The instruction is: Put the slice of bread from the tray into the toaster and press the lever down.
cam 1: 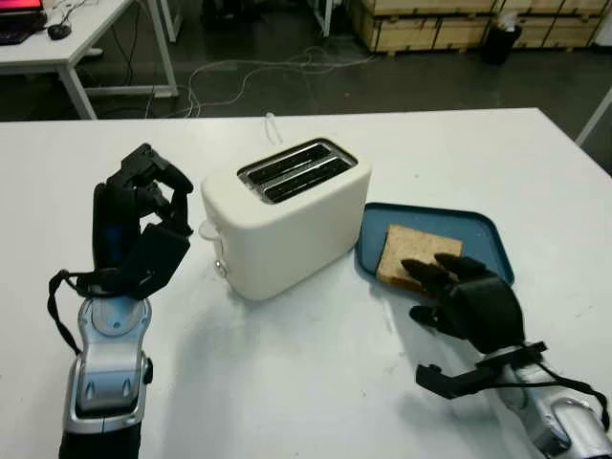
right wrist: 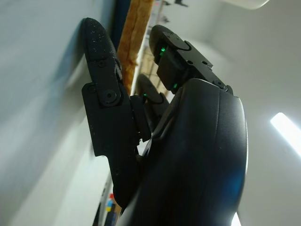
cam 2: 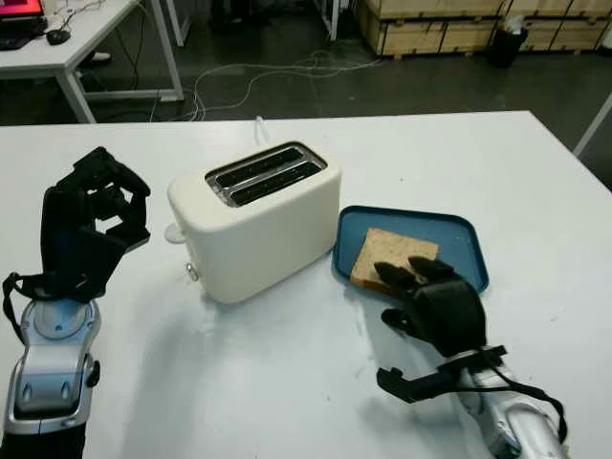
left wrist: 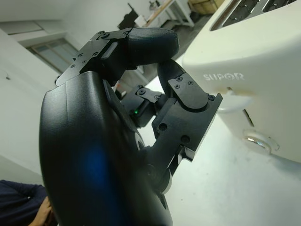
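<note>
I expect the slice of bread [cam 1: 406,251] to stop partway and stick out of the toaster's slot when I lower it in, because the toaster's lever [cam 1: 209,230] is up high.
A cream two-slot toaster [cam 1: 287,215] stands mid-table with both slots empty. Its lever [left wrist: 230,101] sticks out of the end that faces my left hand. To the right lies a blue tray [cam 1: 478,229] with one slice of brown bread [cam 1: 411,251] flat in it. My right hand [cam 1: 430,282] is at the tray's near edge, open, its fingertips over the slice's near edge; in the right wrist view the bread [right wrist: 134,33] lies just beyond the fingers [right wrist: 99,52]. My left hand [cam 1: 158,196] is raised to the left of the toaster, fingers curled, holding nothing.
The white table [cam 1: 382,153] spreads wide around the toaster. A white cable [cam 1: 273,124] runs off behind it. Beyond are another table [cam 1: 67,38] and wooden crates [cam 1: 430,24] on the floor. A person's sleeve [left wrist: 23,202] shows behind my left hand.
</note>
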Controlling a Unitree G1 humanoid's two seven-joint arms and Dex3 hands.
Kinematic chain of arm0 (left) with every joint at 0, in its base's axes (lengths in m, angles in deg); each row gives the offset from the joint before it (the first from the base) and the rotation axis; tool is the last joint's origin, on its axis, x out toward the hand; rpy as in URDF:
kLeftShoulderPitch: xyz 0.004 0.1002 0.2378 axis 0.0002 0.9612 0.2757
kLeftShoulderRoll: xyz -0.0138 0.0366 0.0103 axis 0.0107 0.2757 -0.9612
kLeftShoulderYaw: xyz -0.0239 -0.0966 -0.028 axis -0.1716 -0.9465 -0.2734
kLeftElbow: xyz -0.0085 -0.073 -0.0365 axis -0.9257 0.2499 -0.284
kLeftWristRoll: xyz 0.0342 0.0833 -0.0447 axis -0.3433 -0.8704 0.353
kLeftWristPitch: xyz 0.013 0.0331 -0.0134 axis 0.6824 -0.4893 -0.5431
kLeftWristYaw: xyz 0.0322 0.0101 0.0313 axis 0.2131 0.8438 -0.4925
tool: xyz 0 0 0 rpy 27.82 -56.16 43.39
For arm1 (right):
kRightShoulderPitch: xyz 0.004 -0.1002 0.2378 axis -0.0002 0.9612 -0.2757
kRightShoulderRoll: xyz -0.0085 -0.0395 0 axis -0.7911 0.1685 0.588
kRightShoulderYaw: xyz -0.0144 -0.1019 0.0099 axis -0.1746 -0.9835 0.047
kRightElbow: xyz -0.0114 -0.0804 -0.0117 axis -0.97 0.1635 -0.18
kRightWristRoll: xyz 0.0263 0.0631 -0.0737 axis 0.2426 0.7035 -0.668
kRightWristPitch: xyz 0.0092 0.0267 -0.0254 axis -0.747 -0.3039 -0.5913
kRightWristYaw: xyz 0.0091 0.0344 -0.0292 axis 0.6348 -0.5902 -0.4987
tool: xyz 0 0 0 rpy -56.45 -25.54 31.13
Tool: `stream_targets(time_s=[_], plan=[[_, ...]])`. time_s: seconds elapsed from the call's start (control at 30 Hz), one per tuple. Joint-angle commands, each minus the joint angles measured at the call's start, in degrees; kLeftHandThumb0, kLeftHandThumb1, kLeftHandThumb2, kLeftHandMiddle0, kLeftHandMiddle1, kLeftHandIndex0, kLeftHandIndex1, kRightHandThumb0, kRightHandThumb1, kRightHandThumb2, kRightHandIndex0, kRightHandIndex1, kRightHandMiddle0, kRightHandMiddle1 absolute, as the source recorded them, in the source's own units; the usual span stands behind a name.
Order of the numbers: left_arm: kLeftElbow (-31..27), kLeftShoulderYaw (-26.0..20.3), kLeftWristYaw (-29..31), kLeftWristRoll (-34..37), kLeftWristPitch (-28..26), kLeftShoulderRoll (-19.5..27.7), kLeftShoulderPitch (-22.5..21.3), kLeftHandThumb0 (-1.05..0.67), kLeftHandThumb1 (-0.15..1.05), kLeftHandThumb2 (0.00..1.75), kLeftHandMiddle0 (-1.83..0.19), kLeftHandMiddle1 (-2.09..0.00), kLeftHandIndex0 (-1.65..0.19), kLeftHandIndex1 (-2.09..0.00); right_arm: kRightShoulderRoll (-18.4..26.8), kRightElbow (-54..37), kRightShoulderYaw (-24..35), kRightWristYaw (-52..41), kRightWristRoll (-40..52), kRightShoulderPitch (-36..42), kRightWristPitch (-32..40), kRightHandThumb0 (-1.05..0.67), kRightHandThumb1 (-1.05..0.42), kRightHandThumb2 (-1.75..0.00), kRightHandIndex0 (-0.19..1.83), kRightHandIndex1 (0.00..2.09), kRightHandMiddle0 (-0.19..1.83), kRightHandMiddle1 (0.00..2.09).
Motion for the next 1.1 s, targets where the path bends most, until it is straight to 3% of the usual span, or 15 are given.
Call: stream_targets(time_s=[0.0,0.33,0.47,0.5,0.53,0.6,0.63,0.7,0.73,0.83,1.07], plan=[[-0.24,0.16,0.3,0.21,-0.11,0.24,-0.2,-0.18,0.56,1.2,-0.97,-1.75,-0.63,-1.75,0.58,1.79,-2.03,0.69,-1.7,-1.39,1.95,-0.56,-0.89,-0.01,0.57,0.01,0.53,0.0],[-0.68,0.09,0.84,0.56,0.35,0.26,0.14,-0.18,0.56,1.2,-0.96,-1.75,-0.63,-1.75,2.72,3.22,-7.61,4.88,-6.38,-4.75,6.64,-0.48,-0.92,-0.01,0.67,0.04,0.6,0.03],[-1.19,0.06,0.96,0.58,0.09,0.24,0.29,-0.18,0.56,1.19,-0.96,-1.75,-0.63,-1.75,3.49,2.52,-8.95,6.42,-7.58,-5.0,8.23,-0.47,-0.92,-0.1,1.0,0.15,0.84,0.09],[-1.15,-0.01,1.04,0.78,0.36,0.27,0.32,-0.17,0.56,1.19,-0.96,-1.75,-0.63,-1.75,3.53,2.16,-9.15,6.67,-7.67,-4.89,8.67,-0.47,-0.92,-0.15,1.02,0.47,0.98,0.11],[-1.12,-0.05,1.11,0.86,0.59,0.33,0.34,-0.17,0.56,1.19,-0.96,-1.75,-0.63,-1.75,3.5,1.87,-9.34,7.13,-7.83,-4.78,9.15,-0.47,-0.92,-0.18,0.89,0.88,1.05,0.12],[-1.08,-0.08,1.19,0.87,0.88,0.42,0.39,-0.17,0.56,1.2,-0.96,-1.75,-0.63,-1.75,3.56,1.51,-9.72,8.26,-8.03,-4.63,9.74,-0.47,-0.92,-0.2,0.77,1.39,1.15,0.25],[-1.15,-0.09,1.23,0.9,0.85,0.39,0.43,-0.18,0.56,1.2,-0.97,-1.75,-0.63,-1.75,3.77,1.07,-9.84,7.94,-7.87,-4.48,9.83,-0.47,-0.92,-0.25,0.75,1.56,1.05,0.57],[-1.24,-0.08,1.24,0.83,0.71,0.33,0.45,-0.18,0.56,1.2,-0.96,-1.75,-0.63,-1.75,4.41,0.44,-9.82,7.4,-6.73,-4.27,8.84,-0.48,-0.92,-0.37,0.73,1.7,0.86,1.03],[-1.28,-0.09,1.24,0.78,0.64,0.31,0.48,-0.19,0.56,1.2,-0.96,-1.75,-0.63,-1.75,4.69,0.37,-9.77,7.62,-6.07,-4.24,8.06,-0.48,-0.92,-0.4,0.74,1.72,0.82,1.13],[-1.33,-0.16,1.33,1.1,0.73,0.09,0.56,-0.19,0.56,1.2,-0.96,-1.75,-0.63,-1.75,5.18,0.61,-9.36,8.84,-3.72,-4.31,5.44,-0.47,-0.92,-0.44,0.76,1.74,0.75,1.29],[-0.85,-0.15,1.4,1.19,1.39,0.17,0.51,-0.19,0.57,1.19,-0.97,-1.75,-0.63,-1.75,5.89,0.42,-8.29,12.43,-0.79,-5.13,1.43,-0.44,-0.92,-0.51,0.76,1.75,0.68,1.45]])
